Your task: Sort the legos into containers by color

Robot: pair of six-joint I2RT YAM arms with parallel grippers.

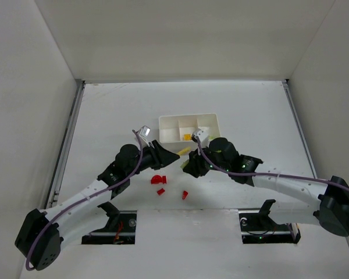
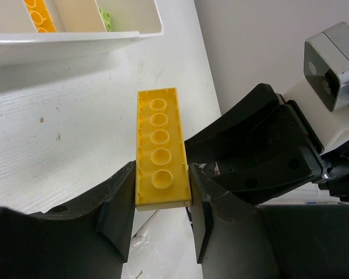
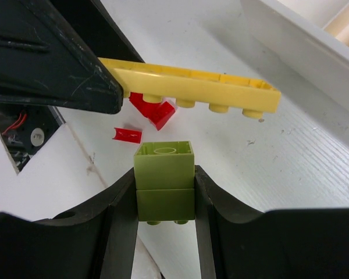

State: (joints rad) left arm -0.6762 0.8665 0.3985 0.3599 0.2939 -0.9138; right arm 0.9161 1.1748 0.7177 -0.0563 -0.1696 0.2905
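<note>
My left gripper should keep carrying the yellow plate (image 1: 184,151), since it's clear of the light green bricks, until it hangs over the yellow piece's compartment (image 1: 187,136), then let go.
My left gripper (image 2: 161,200) is shut on one end of a long yellow lego plate (image 2: 160,145), held studs down above the table; the plate also shows in the top view (image 1: 183,151) and the right wrist view (image 3: 198,87). My right gripper (image 3: 166,197) is shut on two stacked light green bricks (image 3: 164,180), just beside the left gripper (image 1: 173,156). The white three-compartment tray (image 1: 189,117) sits just beyond both grippers. It holds a yellow piece (image 2: 38,14) and a green piece (image 2: 106,20) in separate compartments. Red pieces (image 1: 157,180) lie on the table below the grippers.
Three of the red pieces (image 1: 185,195) show in the right wrist view (image 3: 128,135). The two arms nearly touch at the grippers; the right arm (image 2: 267,157) fills the left wrist view's right side. White walls enclose the table.
</note>
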